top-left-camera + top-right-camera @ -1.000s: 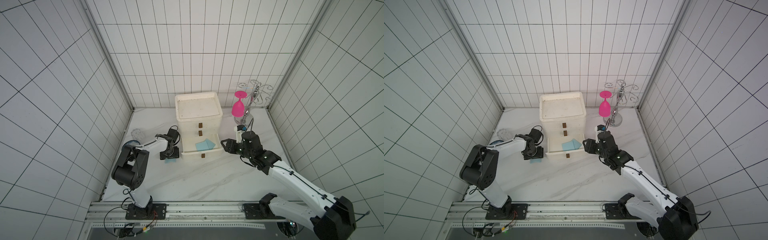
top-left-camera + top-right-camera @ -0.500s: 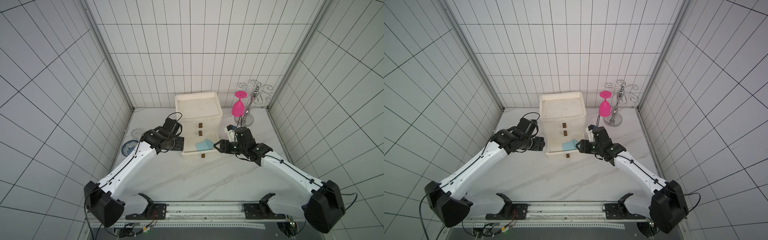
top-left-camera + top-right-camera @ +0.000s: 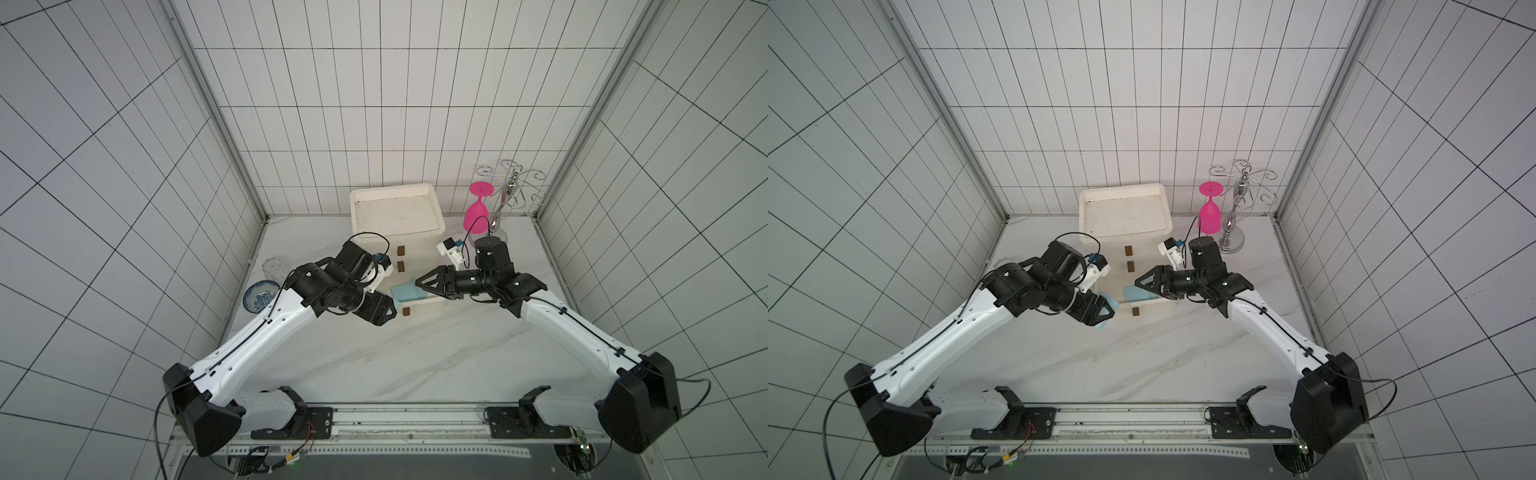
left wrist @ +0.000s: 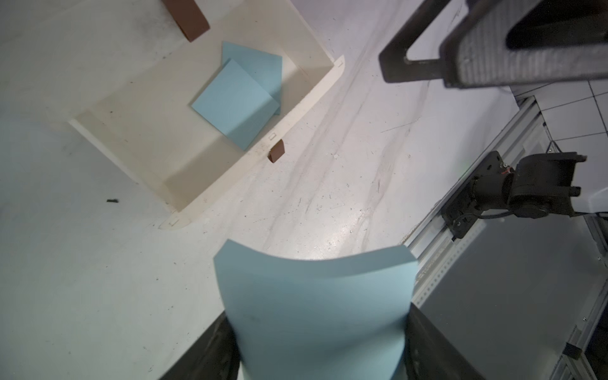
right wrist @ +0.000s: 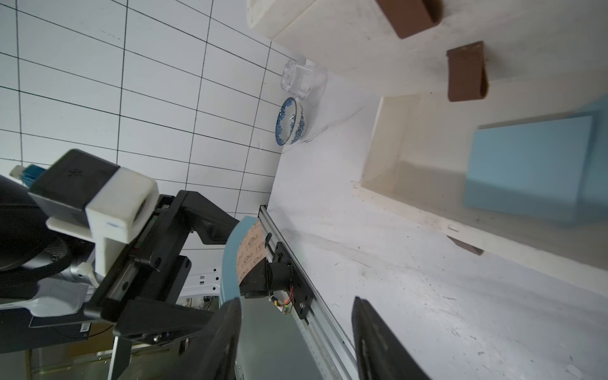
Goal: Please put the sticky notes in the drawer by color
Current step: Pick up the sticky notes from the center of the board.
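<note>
My gripper will lay the held light blue sticky note (image 5: 232, 253) in the bottom drawer. The note curves smoothly (image 5: 241, 228) between my fingers, so it will go flat again there.
The off-white drawer (image 3: 397, 210) stands at the back, its bottom drawer (image 4: 184, 197) pulled out. Two light blue sticky notes (image 3: 409, 293) (image 4: 237, 102) lie inside it, overlapping. My left gripper (image 3: 388, 313) (image 4: 316, 345) hovers just left of the open drawer's front, shut on a third light blue sticky note (image 4: 316, 306). That pad is bowed between the jaws, and its tan printed back (image 5: 251, 250) shows in the right wrist view. My right gripper (image 3: 419, 281) (image 5: 296, 335) is open and empty above the open drawer's right side.
A pink wine glass (image 3: 478, 208) hangs upside down on a chrome rack (image 3: 509, 195) right of the drawer. A blue-and-white bowl (image 3: 259, 295) and a clear glass (image 3: 272, 268) stand by the left wall. The arms' rail (image 3: 374, 415) runs along the front.
My left gripper has lifted off the table left of the drawer with the blue pad and swung toward the drawer front. My right gripper has moved left over the open drawer.
</note>
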Controlling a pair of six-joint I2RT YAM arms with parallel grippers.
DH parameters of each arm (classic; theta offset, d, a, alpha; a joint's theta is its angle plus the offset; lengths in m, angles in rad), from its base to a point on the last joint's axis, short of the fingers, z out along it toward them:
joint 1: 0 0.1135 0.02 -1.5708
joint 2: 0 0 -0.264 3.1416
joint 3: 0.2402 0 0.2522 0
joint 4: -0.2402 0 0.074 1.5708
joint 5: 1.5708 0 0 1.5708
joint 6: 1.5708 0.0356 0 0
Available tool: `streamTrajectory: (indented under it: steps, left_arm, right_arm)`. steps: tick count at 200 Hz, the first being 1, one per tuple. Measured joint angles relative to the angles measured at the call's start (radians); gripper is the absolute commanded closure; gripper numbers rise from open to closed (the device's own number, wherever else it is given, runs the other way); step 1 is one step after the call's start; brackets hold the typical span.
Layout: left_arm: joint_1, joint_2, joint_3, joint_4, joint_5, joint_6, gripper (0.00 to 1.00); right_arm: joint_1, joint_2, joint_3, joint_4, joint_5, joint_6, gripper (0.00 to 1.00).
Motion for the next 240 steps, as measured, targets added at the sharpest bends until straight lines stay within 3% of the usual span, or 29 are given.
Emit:
streamTrajectory:
  steps: [51,121,147,197,240]
  left_arm:
    - [-0.026,0.037,0.000,0.027,0.055,0.054,0.26]
    - [-0.031,0.037,0.000,0.034,0.044,0.080,0.26]
    - [-0.031,0.034,0.000,0.034,0.022,0.087,0.26]
    - [-0.031,0.028,0.000,0.030,-0.010,0.095,0.25]
    - [-0.031,0.026,0.000,0.031,-0.032,0.098,0.12]
  right_arm:
    - [0.078,0.036,-0.040,0.207,-0.098,0.160,0.42]
    - [0.147,0.084,-0.045,0.258,-0.132,0.193,0.52]
    - [0.158,0.084,-0.051,0.251,-0.134,0.188,0.59]
    - [0.179,0.087,-0.058,0.226,-0.140,0.165,0.85]
    - [0.179,0.087,-0.059,0.212,-0.135,0.156,0.94]
